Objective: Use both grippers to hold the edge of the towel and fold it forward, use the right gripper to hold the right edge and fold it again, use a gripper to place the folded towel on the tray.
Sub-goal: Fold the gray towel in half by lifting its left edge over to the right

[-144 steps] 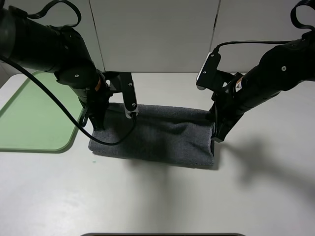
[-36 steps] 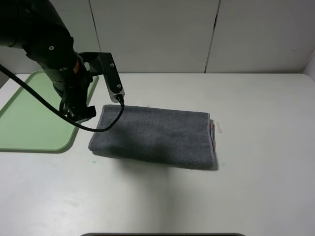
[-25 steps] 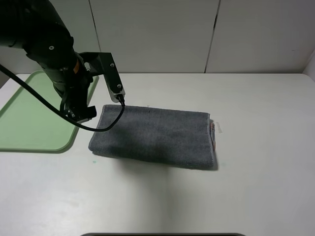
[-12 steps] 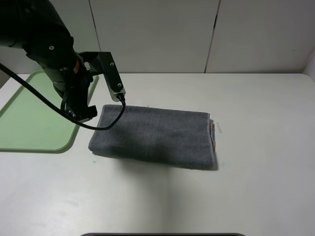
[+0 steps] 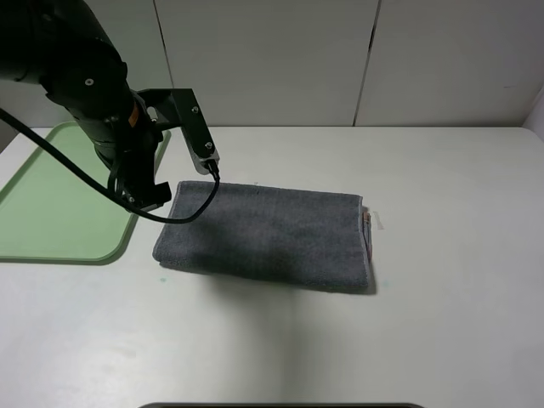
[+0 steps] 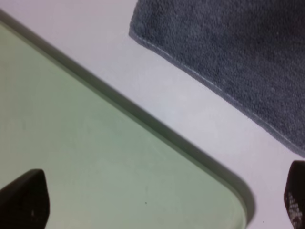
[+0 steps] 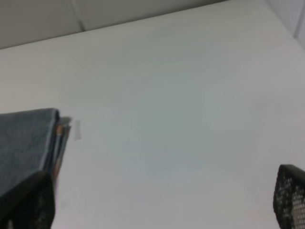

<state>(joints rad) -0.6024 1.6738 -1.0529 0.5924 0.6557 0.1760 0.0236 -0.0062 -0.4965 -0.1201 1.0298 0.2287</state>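
Observation:
Next, I pull the towel with my left gripper by the end (image 5: pixel 172 236) beside the tray, as the towel's striped end (image 5: pixel 367 234) by my right gripper lies far from it.
The dark grey towel (image 5: pixel 265 235) lies folded flat on the white table, with a bit of orange stripe (image 5: pixel 367 223) showing between the layers at its right end. My left gripper (image 5: pixel 143 197) hangs open and empty above the gap between the towel's left end and the pale green tray (image 5: pixel 51 204). In the left wrist view, its fingertips (image 6: pixel 25 200) sit wide apart over the tray's corner (image 6: pixel 119 171), beside a hemmed towel corner (image 6: pixel 224 47). My right gripper (image 7: pixel 159 202) is open and empty, out of the exterior view, with the towel's striped end (image 7: pixel 28 138) beside one fingertip.
A white wall of panels (image 5: pixel 340 59) stands behind the table. The white tabletop (image 5: pixel 459 255) stretches to the right of the towel. A dark edge (image 5: pixel 280 405) shows at the table's front.
Since 5.8 s ago both grippers have left the towel's ends and the right arm has gone out of the exterior view. In the last second the left gripper drifted slightly toward the towel.

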